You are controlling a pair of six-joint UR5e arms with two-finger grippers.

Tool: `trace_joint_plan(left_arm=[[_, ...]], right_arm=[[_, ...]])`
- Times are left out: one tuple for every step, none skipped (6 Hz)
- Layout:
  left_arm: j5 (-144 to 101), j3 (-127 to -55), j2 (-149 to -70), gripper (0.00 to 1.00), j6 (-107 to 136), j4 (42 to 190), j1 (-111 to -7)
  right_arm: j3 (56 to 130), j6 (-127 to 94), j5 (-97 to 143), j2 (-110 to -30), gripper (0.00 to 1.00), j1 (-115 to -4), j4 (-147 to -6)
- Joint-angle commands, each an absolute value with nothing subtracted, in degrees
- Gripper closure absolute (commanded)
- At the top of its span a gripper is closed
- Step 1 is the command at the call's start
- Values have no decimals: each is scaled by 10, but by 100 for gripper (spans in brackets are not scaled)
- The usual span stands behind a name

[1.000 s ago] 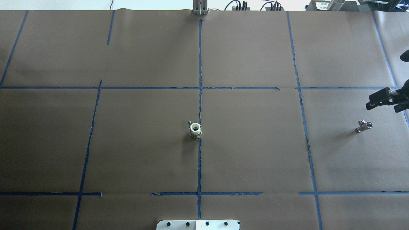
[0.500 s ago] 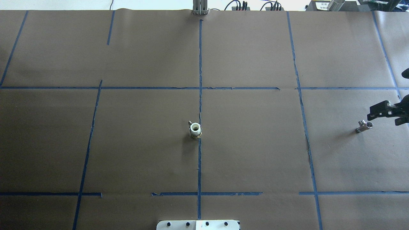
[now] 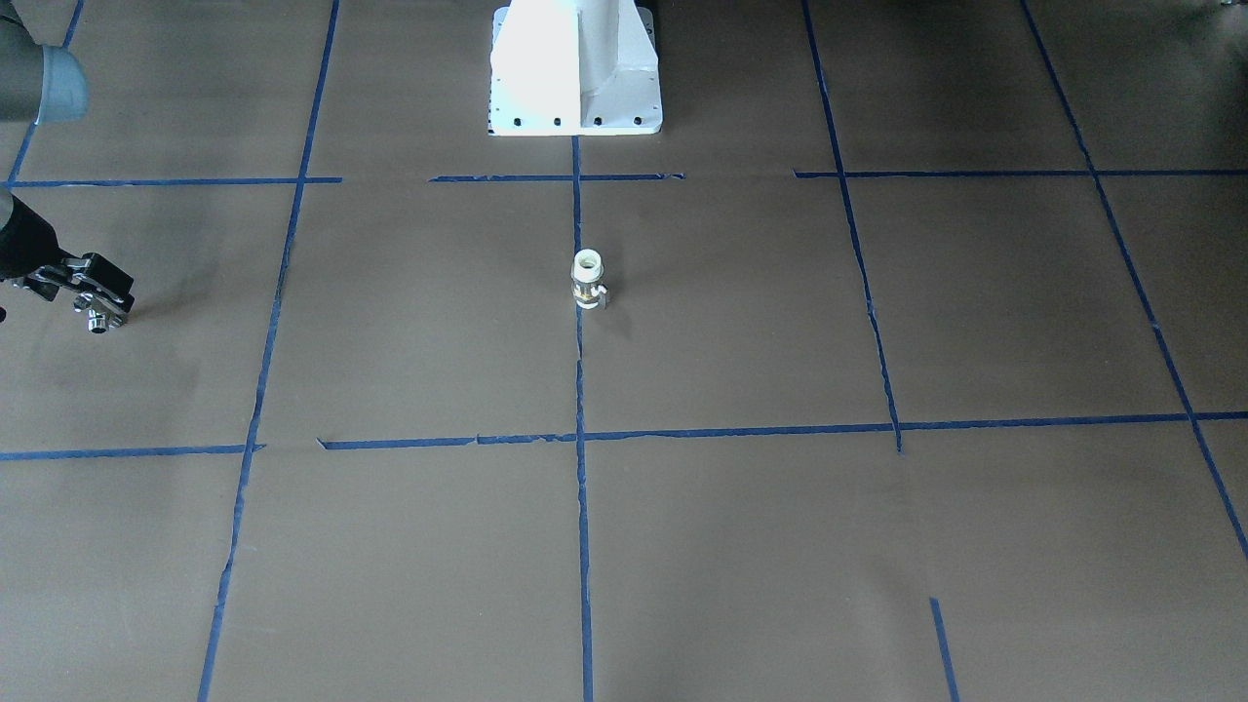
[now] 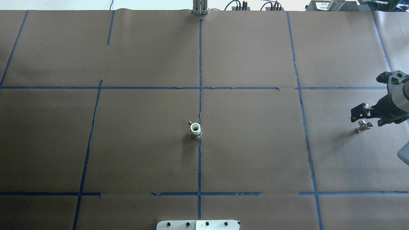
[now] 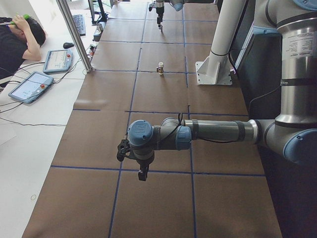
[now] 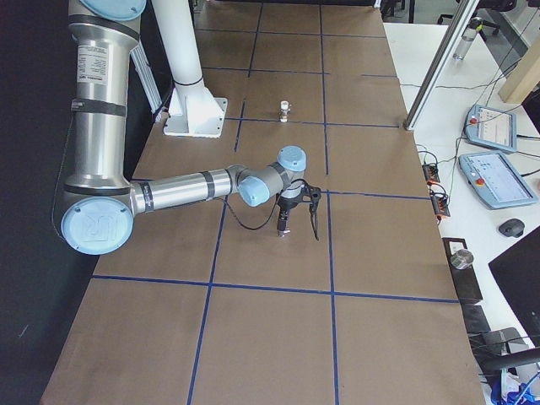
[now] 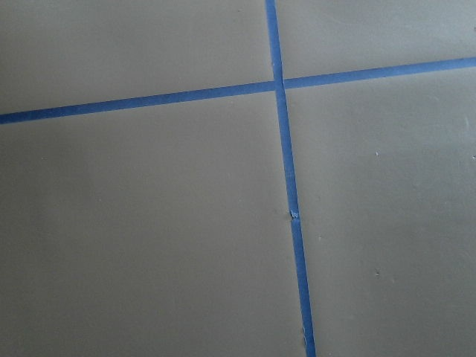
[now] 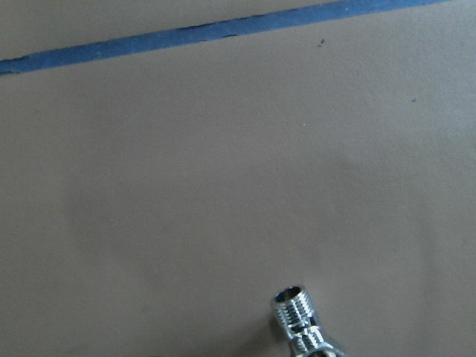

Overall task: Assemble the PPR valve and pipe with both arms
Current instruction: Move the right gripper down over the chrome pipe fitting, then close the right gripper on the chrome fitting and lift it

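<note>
I expect the pipe (image 3: pixel 100 316) to settle into the PPR valve's white end (image 3: pixel 587 261) and stand when I lower it there, because that end is an open ring facing up.
The PPR valve (image 4: pixel 195 130) stands upright on the brown table at the middle tape line, white end up; it also shows in the front view (image 3: pixel 588 278). The chrome T-shaped pipe (image 4: pixel 363 126) stands upright at the table's right side, and its threaded end shows in the right wrist view (image 8: pixel 297 316). My right gripper (image 4: pixel 369 118) is open and hangs just above and beside the pipe, not holding it; in the front view it (image 3: pixel 96 292) sits right over the pipe (image 3: pixel 97 320). My left gripper (image 5: pixel 134 159) shows only in the left side view, far from both parts; I cannot tell its state.
The white pedestal base (image 3: pixel 575 68) stands at the robot's side of the table. Blue tape lines (image 4: pixel 200 64) cross the brown paper. An aluminium post (image 4: pixel 199 8) and cables sit at the far edge. An operator (image 5: pixel 17 39) and tablets are beside the table.
My right gripper has come down towards the chrome pipe, with only a small shift sideways. The valve and the pipe have not moved.
</note>
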State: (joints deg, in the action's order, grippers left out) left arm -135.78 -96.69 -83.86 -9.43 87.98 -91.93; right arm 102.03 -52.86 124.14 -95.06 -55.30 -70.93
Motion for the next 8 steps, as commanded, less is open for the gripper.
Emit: trace_joint_plan(left_arm=[[-1358,-968,-838,0,-94,880,-919],[-1358,-968,-838,0,-95,880,-919],[-1358,-968,-838,0,-95,880,-919],[-1358,-968,-838,0,-95,880,-919],[-1358,-967,-838,0,-94,880,-919],[-1358,-968,-838,0,-94,880,-919],[-1358,-968,-839,0,-91,880,-919],[-1358,-968,-839,0,-91,880,-919]], right_arm=[[1013,-526,1224,-955,2,-539,-709],[1013,-526,1224,-955,6,-538,-709],[1012,-525,1223,-955,18,-538,-709],[1010,-525,1224,-953,43,-538,-710],[1009,-525,1223,-954,71,-538,-710],[1011,-523,1223,-955,92,-539,-710],[1019,-518,1223,-954,100,-541,-710],[1052,-520,1231,-949,100,-546,-721]])
